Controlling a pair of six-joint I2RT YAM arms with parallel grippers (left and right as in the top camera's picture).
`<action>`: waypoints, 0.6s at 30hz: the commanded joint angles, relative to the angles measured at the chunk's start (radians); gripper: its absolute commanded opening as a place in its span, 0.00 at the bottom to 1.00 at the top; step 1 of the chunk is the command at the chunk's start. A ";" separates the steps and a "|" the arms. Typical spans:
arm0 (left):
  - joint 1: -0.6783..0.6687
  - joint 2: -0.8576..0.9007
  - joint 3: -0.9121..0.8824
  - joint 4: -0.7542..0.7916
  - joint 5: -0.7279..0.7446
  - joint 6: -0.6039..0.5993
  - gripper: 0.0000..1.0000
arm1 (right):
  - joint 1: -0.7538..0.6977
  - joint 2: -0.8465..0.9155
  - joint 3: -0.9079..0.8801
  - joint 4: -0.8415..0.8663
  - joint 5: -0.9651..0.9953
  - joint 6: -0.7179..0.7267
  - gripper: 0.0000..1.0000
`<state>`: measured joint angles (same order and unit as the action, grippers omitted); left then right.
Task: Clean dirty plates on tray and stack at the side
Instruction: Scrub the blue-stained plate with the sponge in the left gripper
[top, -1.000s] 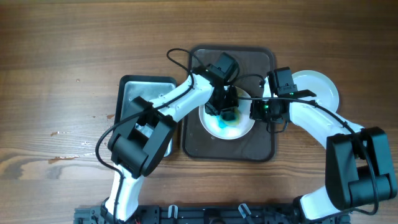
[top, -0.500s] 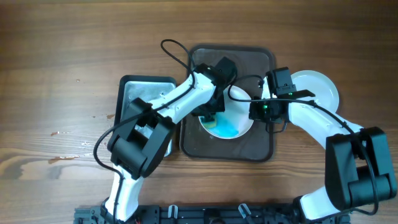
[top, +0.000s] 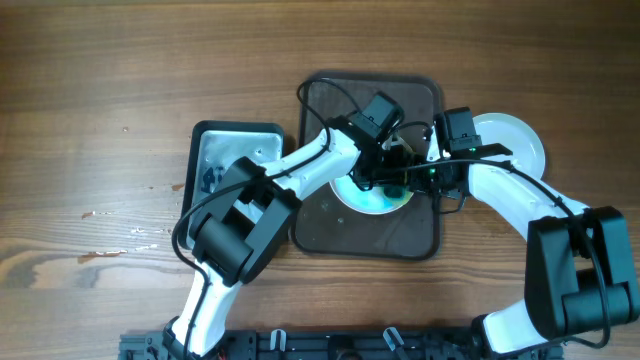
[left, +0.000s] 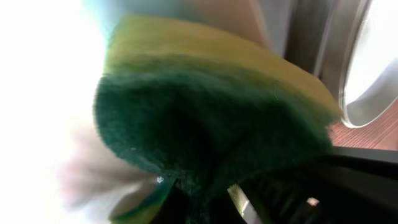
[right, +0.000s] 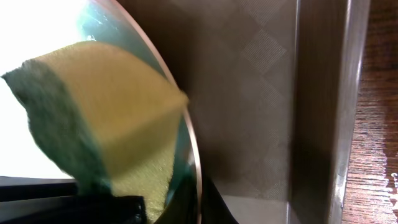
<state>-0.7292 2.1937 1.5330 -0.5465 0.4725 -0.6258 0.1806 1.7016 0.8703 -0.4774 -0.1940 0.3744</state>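
Note:
My left gripper has the sponge at the plate's rim (right: 181, 102) beside my right gripper, so my left gripper should wipe the sponge back across the plate's smeared side (top: 374, 204).
A white plate (top: 368, 196) smeared blue-green sits tilted on the dark brown tray (top: 330, 225). My left gripper (top: 385, 165) is shut on a green and yellow sponge (left: 205, 118) and presses it against the plate's face; the sponge also shows in the right wrist view (right: 106, 124). My right gripper (top: 420, 178) is shut on the plate's right rim (right: 186, 134) and holds it nearly flat in the tray. A clean white plate (top: 520, 140) lies on the table to the right of the tray.
A metal tin (top: 215, 160) with small dark bits in it stands left of the tray. The tray's raised right wall (right: 323, 112) runs close beside my right gripper. Bare wooden table lies all around.
My left gripper has swept the sponge from the plate's left side to its right side, near my right gripper. The plate looks more tilted and still shows blue.

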 joint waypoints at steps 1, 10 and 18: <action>0.023 0.052 -0.010 -0.120 0.013 0.016 0.04 | 0.008 0.025 -0.015 -0.018 0.056 -0.008 0.04; 0.124 0.008 -0.010 -0.460 -0.520 0.016 0.04 | 0.008 0.025 -0.015 -0.018 0.056 -0.007 0.04; 0.149 -0.064 -0.010 -0.354 -0.635 0.009 0.04 | 0.008 0.025 -0.015 -0.035 0.056 -0.008 0.04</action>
<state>-0.6155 2.1273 1.5524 -0.9485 0.0284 -0.6151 0.2005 1.7016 0.8703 -0.4816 -0.2161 0.3740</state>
